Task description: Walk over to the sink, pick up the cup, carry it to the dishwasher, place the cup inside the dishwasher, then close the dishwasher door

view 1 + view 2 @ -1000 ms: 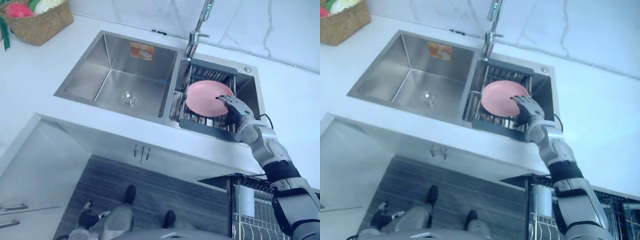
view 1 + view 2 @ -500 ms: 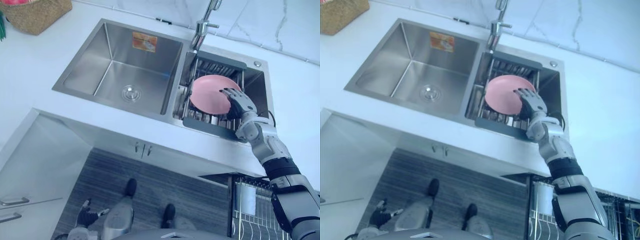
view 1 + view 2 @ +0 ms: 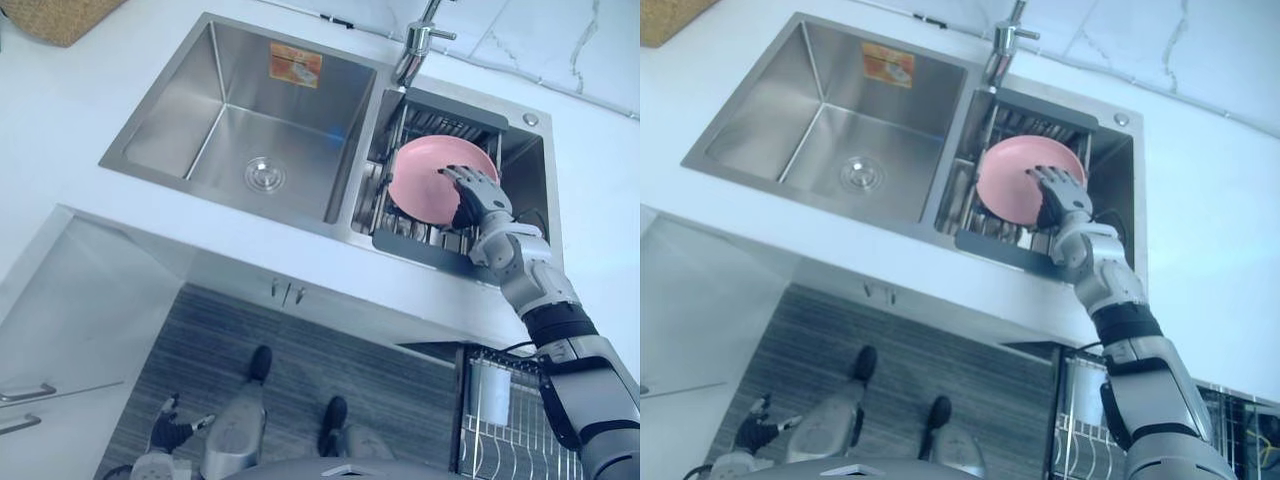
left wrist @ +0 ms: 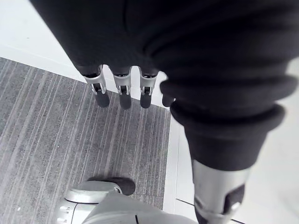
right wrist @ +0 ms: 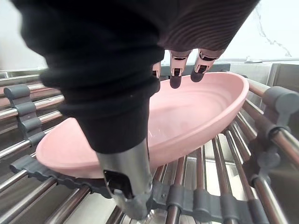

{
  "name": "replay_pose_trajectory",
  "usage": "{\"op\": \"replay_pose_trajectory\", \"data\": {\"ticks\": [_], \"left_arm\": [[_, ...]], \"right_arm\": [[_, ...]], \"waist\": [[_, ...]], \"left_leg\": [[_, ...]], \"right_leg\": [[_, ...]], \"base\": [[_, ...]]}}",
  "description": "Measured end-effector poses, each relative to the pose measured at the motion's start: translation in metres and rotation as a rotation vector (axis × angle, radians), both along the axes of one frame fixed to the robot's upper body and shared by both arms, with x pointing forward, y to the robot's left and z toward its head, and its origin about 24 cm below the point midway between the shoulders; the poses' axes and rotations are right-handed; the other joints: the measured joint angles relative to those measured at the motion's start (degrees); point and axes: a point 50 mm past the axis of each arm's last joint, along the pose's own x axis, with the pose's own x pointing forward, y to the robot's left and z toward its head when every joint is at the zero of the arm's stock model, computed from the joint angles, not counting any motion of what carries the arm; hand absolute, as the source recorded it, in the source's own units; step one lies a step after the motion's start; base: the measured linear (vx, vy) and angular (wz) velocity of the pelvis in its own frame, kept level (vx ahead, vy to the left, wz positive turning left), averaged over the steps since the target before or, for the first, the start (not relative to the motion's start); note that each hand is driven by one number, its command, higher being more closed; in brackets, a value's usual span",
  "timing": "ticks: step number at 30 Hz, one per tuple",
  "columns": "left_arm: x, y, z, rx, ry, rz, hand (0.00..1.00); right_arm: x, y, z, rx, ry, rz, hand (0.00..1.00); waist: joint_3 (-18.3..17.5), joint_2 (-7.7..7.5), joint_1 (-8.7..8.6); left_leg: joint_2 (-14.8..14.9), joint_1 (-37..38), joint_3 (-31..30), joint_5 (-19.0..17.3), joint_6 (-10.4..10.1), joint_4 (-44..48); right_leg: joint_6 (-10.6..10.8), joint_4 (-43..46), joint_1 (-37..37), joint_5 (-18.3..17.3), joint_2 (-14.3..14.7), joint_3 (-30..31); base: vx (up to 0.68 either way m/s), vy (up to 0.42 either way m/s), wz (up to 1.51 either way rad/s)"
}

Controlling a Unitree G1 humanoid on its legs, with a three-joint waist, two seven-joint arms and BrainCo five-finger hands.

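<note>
My gripper is still to lift the tilted pink bowl [image 3: 425, 178], and only metal bars and open gaps [image 5: 208, 168] show under it, so I should expect an empty dish rack when I lift the bowl.
A white cup lies in the dishwasher rack; a pink bowl [image 3: 428, 178] leans tilted on the metal dish rack [image 3: 425, 252] in the sink's right basin. My right hand [image 3: 473, 196] reaches in from the right and lies on the bowl's near rim. In the right wrist view its fingers [image 5: 176, 74] stretch nearly straight over the bowl's hollow [image 5: 196, 112], and the thumb hangs outside the rim, so the hand is open with no grip. My left hand [image 4: 122, 93] hangs open at my side above the wood-look floor, also seen as the left hand [image 3: 166, 433] low in the left eye view.
The large left basin [image 3: 240, 130] holds only its drain. A faucet [image 3: 416, 42] rises behind the rack. A wicker basket [image 3: 55, 10] sits on the counter at far left. The pulled-out dishwasher rack [image 3: 500, 420] is at lower right, and white drawers [image 3: 60, 340] at lower left.
The whole view has shifted as the camera moved. My right hand has stayed at the bowl's rim, its fingers edging slightly further over the bowl.
</note>
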Motion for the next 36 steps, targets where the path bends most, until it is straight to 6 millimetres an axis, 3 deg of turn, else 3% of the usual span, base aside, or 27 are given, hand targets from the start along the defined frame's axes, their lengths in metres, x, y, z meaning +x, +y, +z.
{"op": "replay_pose_trajectory", "data": {"ticks": [9, 20, 28, 36], "left_arm": [[0.006, 0.001, 0.004, 0.009, -0.023, -0.015, 0.0], [0.007, -0.001, 0.004, 0.024, -0.024, -0.035, 0.0], [0.003, -0.001, 0.004, 0.059, -0.032, -0.053, 0.0], [-0.002, -0.003, 0.001, 0.054, -0.022, -0.047, 0.0]], "right_arm": [[0.002, 0.004, 0.002, -0.074, 0.01, 0.023, 1.0], [-0.001, 0.008, 0.008, -0.089, -0.098, 0.054, 1.0], [-0.021, 0.024, 0.049, 0.012, -0.343, 0.182, 1.0], [-0.029, 0.024, 0.031, 0.05, -0.272, 0.207, 1.0]], "waist": [[0.7, -0.73, 0.15], [0.7, -0.79, -0.07], [0.3, -0.72, -1.52], [-2.3, -0.55, -1.77]], "left_leg": [[0.0, -0.1, 0.0, 0.0, 0.0, 0.0], [0.2, 0.3, 0.4, 0.0, 0.0, 0.0], [0.7, 1.9, 1.7, -0.3, -0.3, 0.0], [0.8, 2.1, 2.1, -0.6, -0.3, 0.0]], "right_leg": [[0.0, 0.0, 0.0, -0.2, 0.0, 0.0], [0.4, 0.3, 0.1, 0.1, 0.0, 0.4], [0.5, 0.8, 0.8, 0.2, 0.1, 1.9], [0.0, 0.5, 0.8, -0.1, 0.2, 2.4]], "base": [[0.0, 0.0, 0.0], [0.0, 0.0, 0.0], [-0.02, -0.001, -0.08], [-0.02, -0.003, -0.03]]}}
